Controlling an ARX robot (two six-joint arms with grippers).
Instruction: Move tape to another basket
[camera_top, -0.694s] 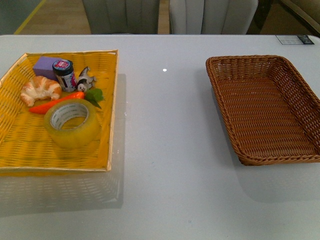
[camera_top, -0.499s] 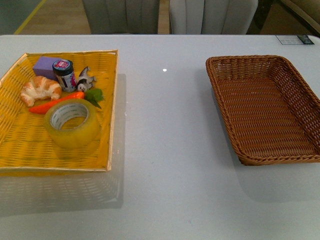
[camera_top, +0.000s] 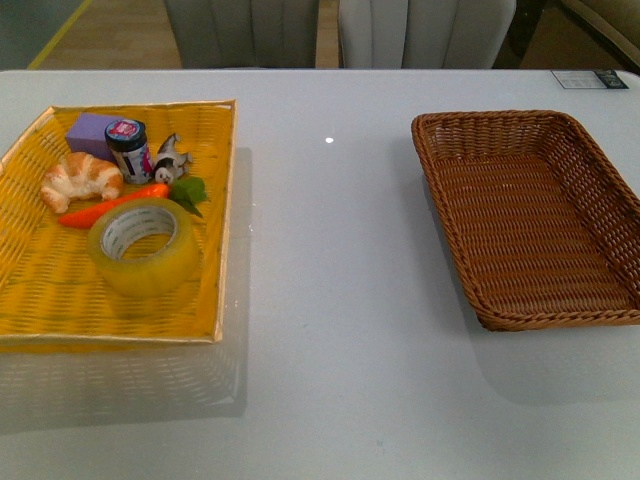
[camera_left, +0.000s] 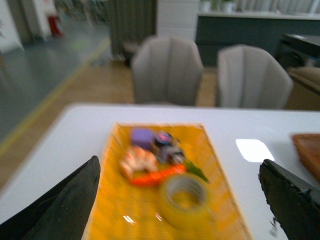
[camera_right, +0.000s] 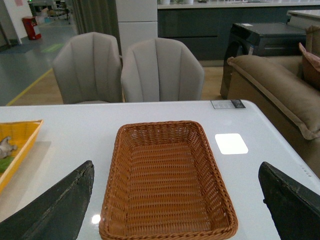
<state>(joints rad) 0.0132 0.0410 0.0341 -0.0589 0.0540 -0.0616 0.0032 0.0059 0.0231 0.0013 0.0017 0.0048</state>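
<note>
My gripper is going to lift the tape (camera_top: 146, 247). Green leaves (camera_top: 188, 194) show past the tape's rim, so the tape will uncover the orange carrot's hidden thick end when I lift it.
The tape (camera_top: 146, 246), a wide yellowish translucent roll with a white core, lies flat in the yellow woven tray (camera_top: 60, 300) at the left of the table. It also shows blurred in the left wrist view (camera_left: 185, 200). The brown wicker basket (camera_top: 445, 160) stands empty at the right, seen too in the right wrist view (camera_right: 112, 197). My left gripper (camera_left: 182, 210) is open, above and short of the tape. My right gripper (camera_right: 175, 210) is open, above the basket's near end. Neither arm shows in the front view.
The yellow tray also holds a croissant (camera_top: 80, 178), an orange carrot (camera_top: 115, 203), a small jar (camera_top: 128, 148), a purple block (camera_top: 90, 130) and a small figurine (camera_top: 170, 160). Grey chairs (camera_top: 260, 30) stand beyond the table's far edge. A small card (camera_top: 590, 79) lies at the far right corner.
</note>
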